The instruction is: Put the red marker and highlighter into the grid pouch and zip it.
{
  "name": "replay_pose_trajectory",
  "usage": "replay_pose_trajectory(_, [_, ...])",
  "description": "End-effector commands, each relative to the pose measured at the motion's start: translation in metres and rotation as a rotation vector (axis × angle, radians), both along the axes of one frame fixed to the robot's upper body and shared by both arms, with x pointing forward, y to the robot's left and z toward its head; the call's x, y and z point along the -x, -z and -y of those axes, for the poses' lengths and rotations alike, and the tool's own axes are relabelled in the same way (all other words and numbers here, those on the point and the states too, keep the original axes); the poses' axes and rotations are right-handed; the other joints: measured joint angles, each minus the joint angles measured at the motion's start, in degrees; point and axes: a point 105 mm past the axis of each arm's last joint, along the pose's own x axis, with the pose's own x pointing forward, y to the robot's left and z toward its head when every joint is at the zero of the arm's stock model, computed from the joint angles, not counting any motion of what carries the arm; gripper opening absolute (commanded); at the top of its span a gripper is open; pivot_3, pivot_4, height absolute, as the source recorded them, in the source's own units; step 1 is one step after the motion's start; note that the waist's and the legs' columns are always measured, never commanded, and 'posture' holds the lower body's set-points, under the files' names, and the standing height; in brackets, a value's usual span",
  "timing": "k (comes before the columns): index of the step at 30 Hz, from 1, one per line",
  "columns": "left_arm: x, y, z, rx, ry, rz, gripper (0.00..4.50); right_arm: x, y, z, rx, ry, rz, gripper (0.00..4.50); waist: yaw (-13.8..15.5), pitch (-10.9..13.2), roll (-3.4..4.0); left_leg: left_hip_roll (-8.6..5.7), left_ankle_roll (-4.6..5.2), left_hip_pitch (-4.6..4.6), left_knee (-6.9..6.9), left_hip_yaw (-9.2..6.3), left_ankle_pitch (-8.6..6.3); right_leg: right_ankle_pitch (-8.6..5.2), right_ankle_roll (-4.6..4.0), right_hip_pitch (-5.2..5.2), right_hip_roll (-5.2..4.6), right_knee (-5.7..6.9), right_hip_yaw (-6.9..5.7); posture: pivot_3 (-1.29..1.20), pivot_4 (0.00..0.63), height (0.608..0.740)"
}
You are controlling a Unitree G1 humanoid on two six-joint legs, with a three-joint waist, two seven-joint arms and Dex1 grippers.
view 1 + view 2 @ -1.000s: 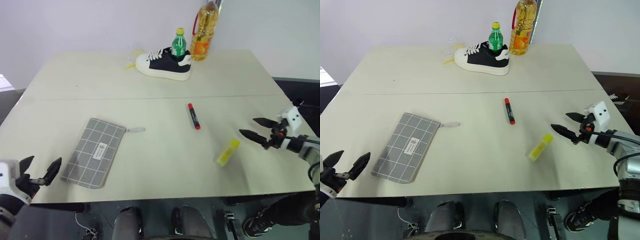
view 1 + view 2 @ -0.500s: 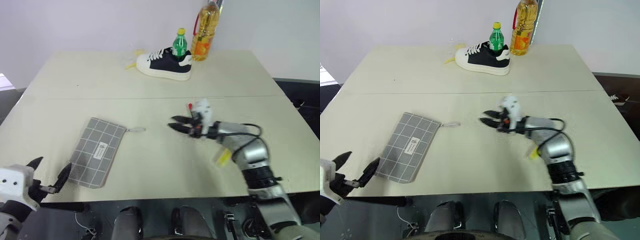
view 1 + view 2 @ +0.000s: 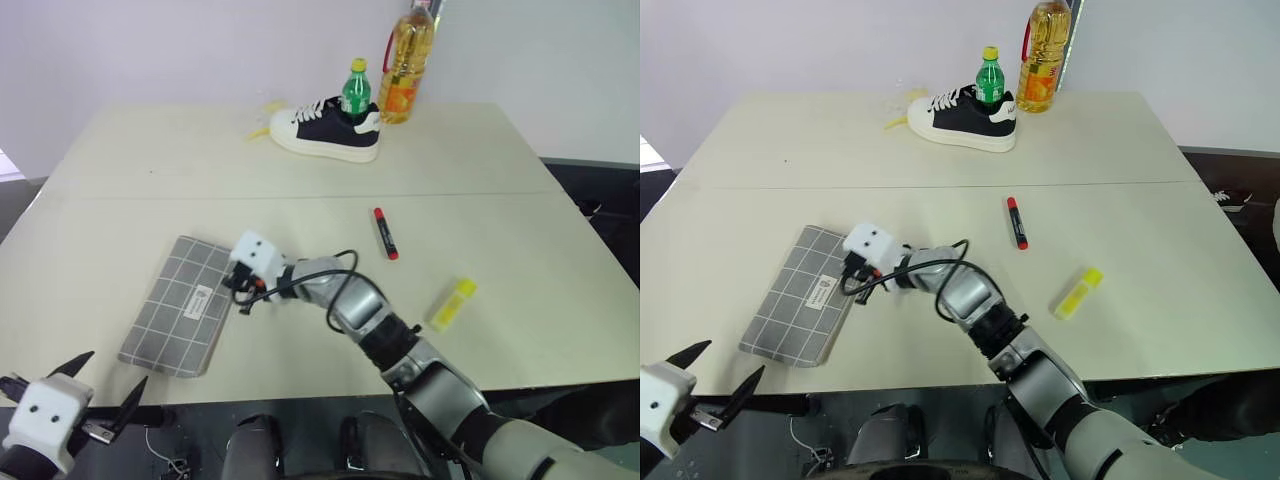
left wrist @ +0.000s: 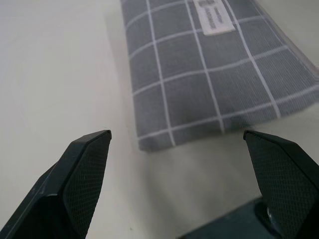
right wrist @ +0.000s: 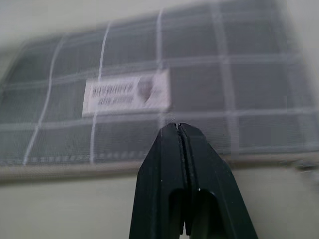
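The grid pouch (image 3: 180, 307) is smooth and uncrumpled along its long straight edge (image 3: 151, 296). It will stick out stiffly from my left gripper when I lift one end.
The grid pouch (image 3: 180, 308), grey with white lines and a small white label, lies flat at the table's near left. My right arm reaches across the table to it. The right gripper (image 3: 241, 299) is shut, with its tips at the pouch's right edge. In the right wrist view the closed fingertips (image 5: 176, 130) sit just below the label, and nothing shows between them. The red marker (image 3: 385, 232) lies mid-table. The yellow highlighter (image 3: 452, 303) lies nearer the right front. My left gripper (image 3: 105, 383) hangs open off the front edge, short of the pouch's near end (image 4: 209, 89).
At the back of the table stand a black-and-white shoe (image 3: 325, 128), a green bottle (image 3: 357, 85) and a bottle of oil (image 3: 408, 60). Yellow scraps (image 3: 262, 128) lie beside the shoe. The table's front edge (image 3: 300, 385) runs close to the pouch.
My right arm has swept from the right edge, past the marker, over to the pouch, and its fingers have shut. The left gripper has sunk a little and stays open.
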Motion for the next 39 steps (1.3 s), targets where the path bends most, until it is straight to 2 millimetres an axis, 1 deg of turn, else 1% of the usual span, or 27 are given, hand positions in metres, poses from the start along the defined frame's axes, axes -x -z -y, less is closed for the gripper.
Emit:
replay_pose_trajectory(1, [0.001,-0.001,0.001,-0.072,0.024,0.009,4.50,-0.006,-0.002,-0.001,0.023,0.036,0.001,0.03,-0.02,0.00,0.00,-0.01,0.00,0.00,0.00,0.02,0.00,0.00,0.00,-0.02,-0.04,0.00,0.00,0.00,0.150,0.705])
replay_pose_trajectory(5, [-0.008,0.000,0.003,-0.147,0.068,0.036,4.50,-0.008,0.007,0.003,0.064,0.068,-0.035,0.03,0.16,-0.01,0.01,0.00,-0.01,0.01,-0.01,0.01,-0.01,0.00,0.00,-0.03,-0.10,0.02,0.00,0.00,0.150,0.705])
replay_pose_trajectory(11, [-0.027,-0.005,0.014,-0.263,0.170,0.104,4.50,-0.009,0.007,0.003,0.060,0.075,-0.039,0.03,0.21,-0.02,0.01,-0.01,-0.01,0.01,-0.01,0.02,-0.01,0.00,0.00,-0.03,-0.12,0.05,0.00,0.00,0.150,0.705])
replay_pose_trajectory(13, [-0.031,-0.004,0.018,-0.284,0.208,0.106,4.50,-0.008,0.007,0.003,0.052,0.082,-0.047,0.03,0.16,-0.02,0.01,-0.01,-0.01,0.01,-0.01,0.02,0.00,0.00,0.00,-0.03,-0.12,0.07,0.00,0.00,0.150,0.705])
replay_pose_trajectory(17, [-0.030,0.003,0.027,-0.239,0.271,0.061,4.50,-0.009,0.006,0.003,0.049,0.086,-0.049,0.03,0.14,-0.03,0.02,-0.01,-0.01,0.01,-0.02,0.04,0.00,0.01,0.02,-0.03,-0.12,0.09,0.00,0.00,0.150,0.705])
replay_pose_trajectory(21, [-0.024,0.004,0.030,-0.200,0.313,0.008,4.50,-0.009,0.007,0.004,0.049,0.087,-0.048,0.03,0.14,-0.03,0.03,0.00,-0.01,0.02,-0.02,0.04,-0.01,0.01,0.01,-0.05,-0.12,0.09,0.00,0.00,0.150,0.705])
replay_pose_trajectory(25, [-0.025,0.006,0.033,-0.202,0.374,-0.046,4.50,-0.008,0.008,0.004,0.050,0.089,-0.047,0.03,0.19,-0.03,0.03,0.00,-0.01,0.01,-0.03,0.03,-0.01,0.00,0.01,-0.06,-0.12,0.08,0.00,0.00,0.150,0.705])
replay_pose_trajectory(29, [-0.032,0.011,0.036,-0.274,0.418,-0.053,4.50,-0.008,0.008,0.003,0.051,0.086,-0.045,0.03,0.20,-0.02,0.04,-0.01,-0.01,0.01,-0.03,0.04,-0.01,0.00,0.01,-0.07,-0.12,0.08,0.00,0.00,0.150,0.705])
replay_pose_trajectory(34, [-0.037,0.019,0.041,-0.317,0.472,-0.060,4.50,-0.007,0.007,0.003,0.050,0.084,-0.040,0.03,0.22,-0.04,0.07,-0.01,-0.01,0.02,-0.04,0.05,-0.01,0.00,0.02,-0.06,-0.12,0.10,0.00,0.00,0.150,0.705])
replay_pose_trajectory(39, [-0.058,0.017,0.047,-0.433,0.490,0.048,4.50,-0.008,0.006,0.003,0.049,0.086,-0.038,0.03,0.42,-0.20,0.39,-0.03,-0.01,0.03,-0.04,0.07,0.00,0.00,0.02,-0.06,-0.13,0.10,0.00,0.00,0.150,0.705])
